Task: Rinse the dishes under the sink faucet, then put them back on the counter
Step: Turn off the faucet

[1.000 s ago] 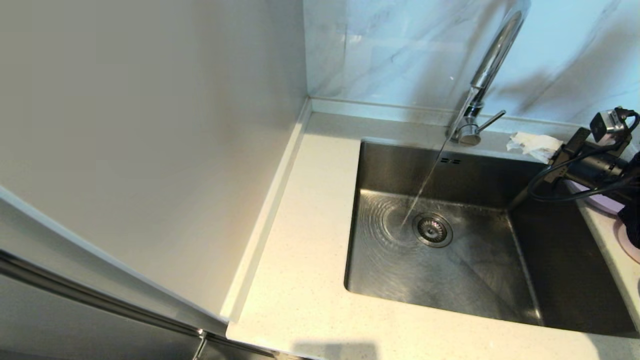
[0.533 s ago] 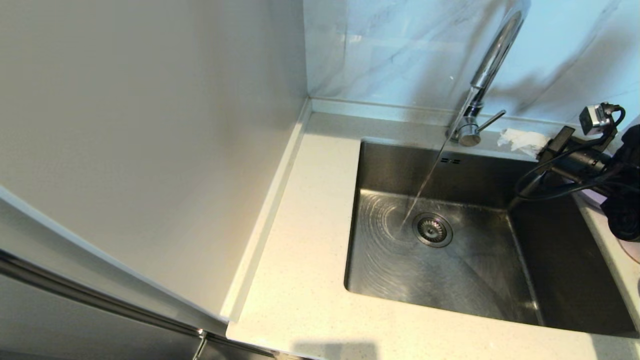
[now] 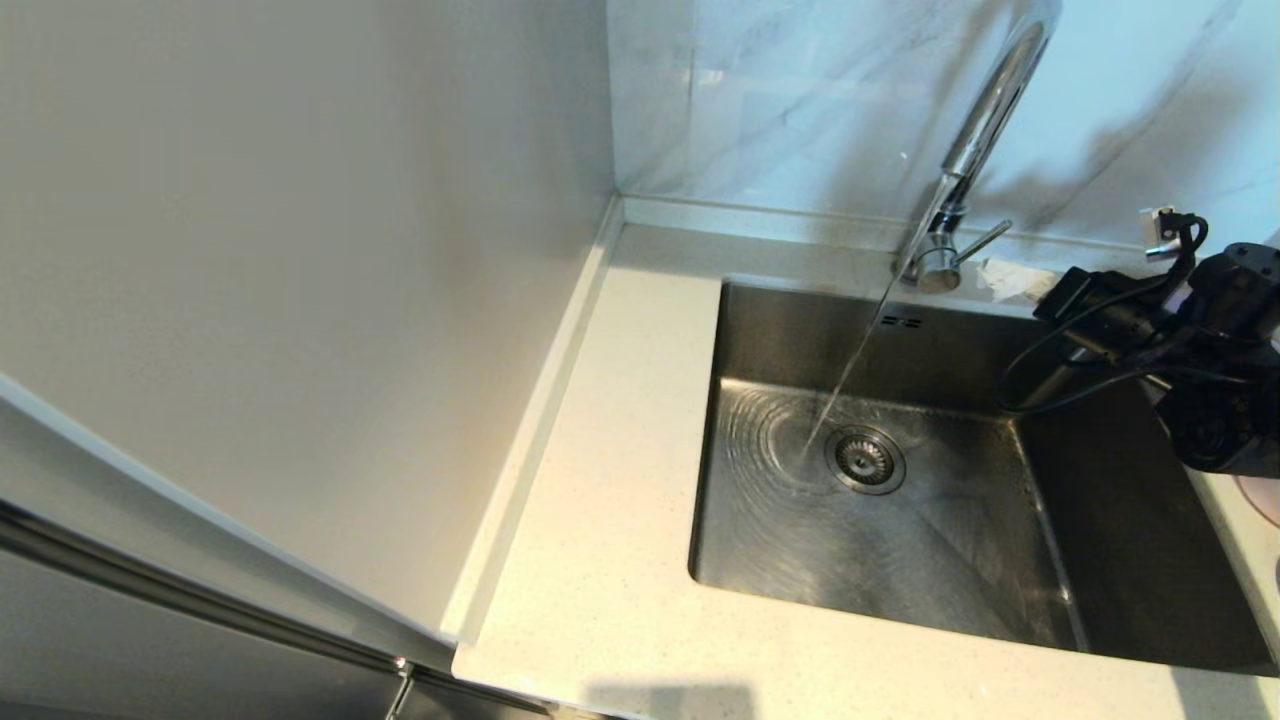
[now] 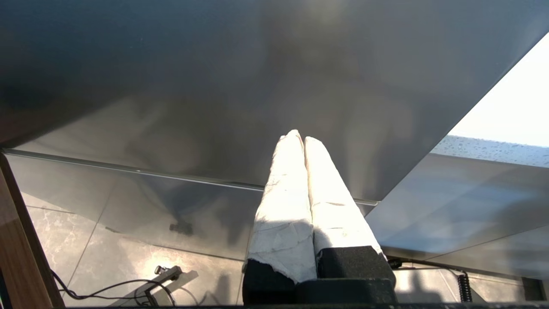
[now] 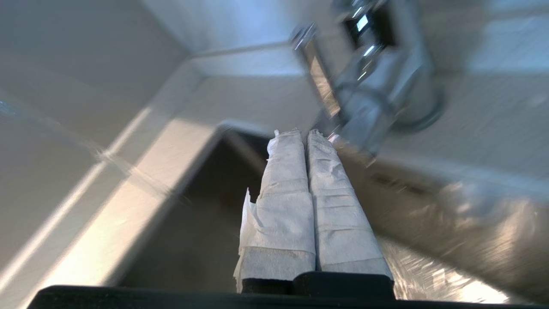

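Note:
The faucet's side lever is tilted open above the closed fingers of my right gripper and water is running, so I should push the lever to the left.
Water runs from the chrome sink faucet into the steel sink beside the drain strainer. My right gripper hangs shut and empty over the sink's back right corner, just to the right of the faucet's side lever. In the right wrist view the gripper is shut, its white-wrapped tips close to the blurred faucet base. A pale pink rim shows at the right edge of the counter; the lilac plate is hidden behind the right arm. The left gripper is shut, held in front of the tall panel.
The cream counter runs along the sink's left and front sides. A tall pale panel stands at the left. Marble-veined tiles back the faucet. The right arm's cable loops over the sink's right side.
The right arm has swung left and toward the wall, bringing its shut gripper close to the faucet lever and covering the lilac plate. Water keeps running.

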